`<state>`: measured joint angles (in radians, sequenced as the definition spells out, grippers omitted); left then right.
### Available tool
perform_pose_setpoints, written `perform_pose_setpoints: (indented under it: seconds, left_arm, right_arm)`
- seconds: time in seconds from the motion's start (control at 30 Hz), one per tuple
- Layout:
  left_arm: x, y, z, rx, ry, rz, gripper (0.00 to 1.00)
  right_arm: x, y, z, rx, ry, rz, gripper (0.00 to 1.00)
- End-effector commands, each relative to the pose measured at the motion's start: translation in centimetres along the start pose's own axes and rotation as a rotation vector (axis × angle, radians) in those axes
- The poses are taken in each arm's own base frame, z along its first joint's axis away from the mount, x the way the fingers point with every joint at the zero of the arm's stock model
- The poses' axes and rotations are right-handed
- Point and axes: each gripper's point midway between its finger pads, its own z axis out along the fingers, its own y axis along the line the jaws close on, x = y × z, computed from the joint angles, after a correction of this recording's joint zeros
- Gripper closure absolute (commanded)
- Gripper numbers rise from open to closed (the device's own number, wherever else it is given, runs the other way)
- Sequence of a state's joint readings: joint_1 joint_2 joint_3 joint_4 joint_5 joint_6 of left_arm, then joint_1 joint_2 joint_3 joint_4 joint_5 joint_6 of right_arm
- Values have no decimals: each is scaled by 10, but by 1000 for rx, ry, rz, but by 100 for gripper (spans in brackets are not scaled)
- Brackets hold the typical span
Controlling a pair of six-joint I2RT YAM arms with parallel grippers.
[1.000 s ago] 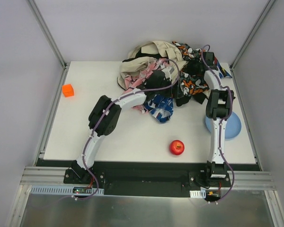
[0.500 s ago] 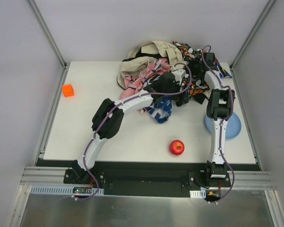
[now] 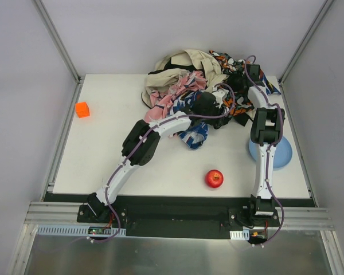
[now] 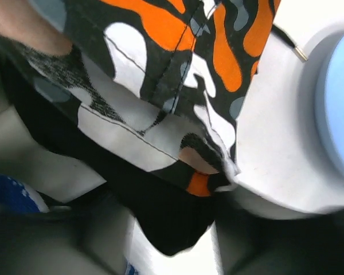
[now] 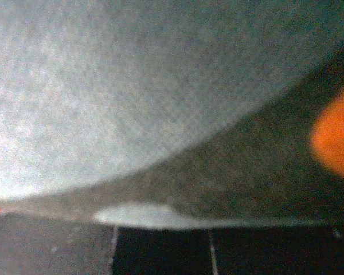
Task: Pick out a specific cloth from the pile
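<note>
The blotch-patterned cloth is lying on top of the black cloth, so I should use my left gripper to pull the black cloth out by its corner toward the open space (image 3: 110, 127) by the orange cube.
The pile (image 3: 178, 74) of mixed fabrics lies at the table's far middle. My left arm reaches into its right part, and the left gripper (image 3: 211, 106) sits among dark folds. In the left wrist view a corner of the black cloth (image 4: 172, 217) hangs between the blurred fingers (image 4: 92, 240), below the orange, grey and white blotch-patterned cloth (image 4: 178, 63). The fingers stand apart with gaps beside it, so the left gripper (image 4: 175, 246) is still open around it. My right gripper (image 3: 247, 70) is buried in the pile's far right. Its wrist view shows blurred grey fabric with orange and dark patches against the lens.
A blue plate (image 3: 284, 154) lies at the right table edge beside the right arm. A red apple (image 3: 214, 179) sits near the front middle, and an orange cube (image 3: 82, 109) at the left. A blue-white patterned cloth (image 3: 194, 134) trails from the pile toward the front.
My left arm has stretched further right into the pile, and its jaws have narrowed from wide open onto the black cloth. The right arm has stayed put.
</note>
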<state>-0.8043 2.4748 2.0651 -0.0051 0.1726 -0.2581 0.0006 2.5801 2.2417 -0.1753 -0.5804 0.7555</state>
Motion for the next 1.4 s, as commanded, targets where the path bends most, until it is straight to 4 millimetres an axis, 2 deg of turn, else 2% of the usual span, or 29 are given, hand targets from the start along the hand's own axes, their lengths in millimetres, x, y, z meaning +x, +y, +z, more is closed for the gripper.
perform_pose_setpoints:
  seconds: [0.0,0.07,0.1,0.23,0.3,0.33,0.37,0.47,0.63,0.77,0.93,1.03,1.1,1.27,1.37]
  left_arm:
    - [-24,-8,-13,-10,-44,36,75]
    - [-29,-10,-31,-25,-48,45,94]
    - [-30,-11,-41,-36,-50,47,100]
    - [-57,-17,-103,-87,-136,81,100]
    - [-83,-22,-139,-109,-210,129,100]
    - [-102,-22,-161,-139,-265,147,100]
    - [-126,-30,-191,-143,-331,177,100]
    - [-176,-42,-258,-144,-477,212,100]
    - [-258,-44,-383,-277,-742,253,100]
    - [-287,-39,-465,-401,-862,280,100]
    - [-297,-19,-551,-635,-973,277,100]
    - [-287,-2,-581,-747,-986,247,100]
    - [-273,15,-582,-799,-962,214,100]
    - [-224,64,-554,-833,-870,89,100]
    - [-186,83,-527,-812,-812,-6,100]
  right_arm:
    - [-4,-13,-14,78,-17,53,99]
    - [-12,-14,-18,80,-40,59,99]
    - [-19,-14,-20,81,-57,59,99]
    - [-53,-27,-34,132,-141,62,99]
    - [-69,-32,-44,152,-174,45,99]
    - [-72,-34,-48,166,-182,28,99]
    - [-77,-38,-52,183,-199,15,99]
    - [-87,-47,-63,244,-243,-33,99]
    - [-101,-66,-76,301,-286,-32,99]
    - [-107,-68,-86,319,-298,-57,99]
    - [-110,-57,-105,352,-323,-156,99]
    - [-108,-42,-112,325,-318,-206,99]
    - [-104,-29,-117,311,-310,-247,99]
    - [-90,4,-137,319,-308,-389,95]
    - [-83,21,-154,345,-324,-454,92]
